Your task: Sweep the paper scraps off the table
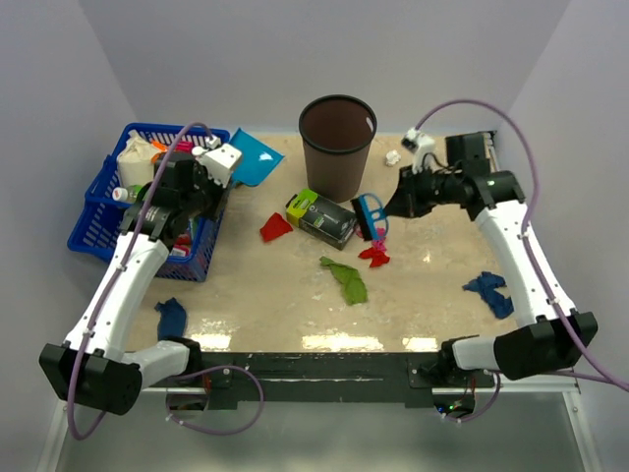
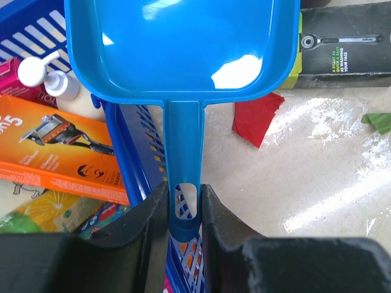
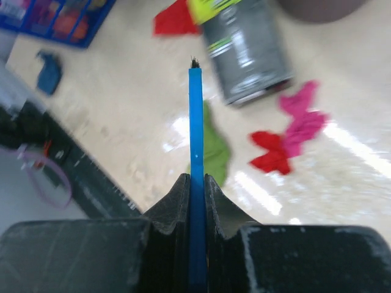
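Observation:
I should reach my right gripper behind the white piece (image 1: 393,157), which lies beyond my brush by the waste bin, and sweep it toward the pink scrap (image 1: 380,245) first.
My left gripper (image 1: 228,167) (image 2: 183,196) is shut on the handle of a blue dustpan (image 1: 254,157) (image 2: 183,49), held by the basket's right edge at the back left. My right gripper (image 1: 396,204) (image 3: 195,182) is shut on a blue brush (image 1: 369,216), seen edge-on in the right wrist view (image 3: 195,116), above the table (image 1: 423,295). Paper scraps lie about: a red one (image 1: 277,228) (image 2: 256,119), a green one (image 1: 346,279) (image 3: 215,152), a red-and-pink cluster (image 1: 374,254) (image 3: 293,131), a blue one at the right (image 1: 491,292), and a blue one at the front left (image 1: 171,317) (image 3: 49,72).
A brown waste bin (image 1: 337,146) stands at the back centre. A black-and-lime box (image 1: 321,217) (image 2: 342,46) lies in front of it. A blue basket (image 1: 108,211) full of packages sits at the left. A small white piece (image 1: 392,156) lies near the back right.

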Robot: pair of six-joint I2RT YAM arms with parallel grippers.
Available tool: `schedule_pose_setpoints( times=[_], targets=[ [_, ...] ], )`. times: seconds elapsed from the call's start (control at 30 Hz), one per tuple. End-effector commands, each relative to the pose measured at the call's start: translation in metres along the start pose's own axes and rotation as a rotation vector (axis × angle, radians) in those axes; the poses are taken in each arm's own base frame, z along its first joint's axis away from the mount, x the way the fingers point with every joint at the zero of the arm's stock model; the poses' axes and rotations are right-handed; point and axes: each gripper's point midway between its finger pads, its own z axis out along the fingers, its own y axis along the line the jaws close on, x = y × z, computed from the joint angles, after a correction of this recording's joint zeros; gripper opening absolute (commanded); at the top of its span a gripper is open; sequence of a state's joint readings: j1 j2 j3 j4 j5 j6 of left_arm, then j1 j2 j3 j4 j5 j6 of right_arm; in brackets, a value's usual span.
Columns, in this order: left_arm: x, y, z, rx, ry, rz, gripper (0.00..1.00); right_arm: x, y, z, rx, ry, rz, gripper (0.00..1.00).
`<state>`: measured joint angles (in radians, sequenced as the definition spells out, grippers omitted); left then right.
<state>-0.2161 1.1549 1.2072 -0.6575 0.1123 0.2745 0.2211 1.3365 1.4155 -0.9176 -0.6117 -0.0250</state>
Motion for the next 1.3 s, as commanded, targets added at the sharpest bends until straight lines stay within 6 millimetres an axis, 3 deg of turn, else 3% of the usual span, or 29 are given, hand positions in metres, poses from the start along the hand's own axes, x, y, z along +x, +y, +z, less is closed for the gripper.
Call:
schedule_pose_setpoints(
  times=[0.0, 0.13, 0.23, 0.33, 0.37, 0.43, 0.47, 0.5, 0.53, 0.57, 0.6, 0.8, 0.87, 0.93, 1.03, 1.1, 1.2, 1.27],
  targets=[
    [-0.039, 0.008, -0.005, -0.001, -0.123, 0.034, 0.0, -0.016, -0.074, -0.019, 0.275, 0.008, 0.033, 0.0],
    [-0.047, 0.007, -0.008, 0.007, -0.145, 0.028, 0.0, -0.052, -0.15, -0.029, 0.613, -0.038, -0.007, 0.0],
    [-0.045, 0.006, -0.011, 0.011, -0.142, 0.046, 0.0, -0.095, -0.181, -0.023, 0.683, -0.101, -0.152, 0.0],
    [-0.039, -0.001, -0.011, 0.04, -0.131, 0.041, 0.0, -0.144, -0.199, -0.024, 0.748, -0.211, -0.279, 0.0],
    [-0.039, -0.002, -0.012, 0.049, -0.134, 0.043, 0.0, -0.149, -0.212, -0.015, 0.768, -0.194, -0.313, 0.0],
    [-0.038, -0.008, -0.014, 0.076, -0.138, 0.044, 0.0, -0.173, -0.219, -0.008, 0.778, -0.231, -0.392, 0.0],
    [-0.037, -0.009, -0.015, 0.081, -0.139, 0.045, 0.0, -0.171, -0.232, 0.009, 0.775, -0.184, -0.451, 0.0],
    [-0.036, -0.011, -0.016, 0.087, -0.136, 0.045, 0.0, -0.186, -0.233, 0.01, 0.785, -0.196, -0.507, 0.0],
    [-0.036, -0.012, -0.016, 0.095, -0.135, 0.045, 0.0, -0.191, -0.234, 0.018, 0.795, -0.167, -0.59, 0.0],
    [-0.035, -0.012, -0.017, 0.098, -0.133, 0.045, 0.0, -0.187, -0.249, 0.035, 0.814, -0.118, -0.615, 0.0],
    [-0.034, -0.014, -0.018, 0.103, -0.131, 0.044, 0.0, -0.198, -0.246, 0.039, 0.826, -0.127, -0.663, 0.0],
    [-0.037, -0.017, -0.024, 0.122, -0.141, 0.053, 0.0, -0.196, -0.284, 0.077, 0.885, -0.002, -0.882, 0.0],
    [-0.038, -0.018, -0.025, 0.13, -0.144, 0.052, 0.0, -0.199, -0.295, 0.081, 0.915, 0.016, -0.959, 0.0],
    [-0.038, -0.019, -0.026, 0.137, -0.143, 0.053, 0.0, -0.187, -0.308, 0.092, 0.903, 0.078, -1.034, 0.0],
    [-0.038, -0.02, -0.027, 0.143, -0.143, 0.054, 0.0, -0.171, -0.311, 0.107, 0.854, 0.128, -1.128, 0.0],
    [-0.039, -0.02, -0.029, 0.143, -0.144, 0.053, 0.0, -0.15, -0.312, 0.115, 0.795, 0.183, -1.15, 0.0],
    [-0.038, -0.02, -0.031, 0.143, -0.151, 0.05, 0.0, -0.135, -0.304, 0.115, 0.745, 0.196, -1.174, 0.0],
    [-0.037, -0.02, -0.032, 0.144, -0.152, 0.044, 0.0, -0.146, -0.293, 0.103, 0.758, 0.13, -1.147, 0.0]
  ],
)
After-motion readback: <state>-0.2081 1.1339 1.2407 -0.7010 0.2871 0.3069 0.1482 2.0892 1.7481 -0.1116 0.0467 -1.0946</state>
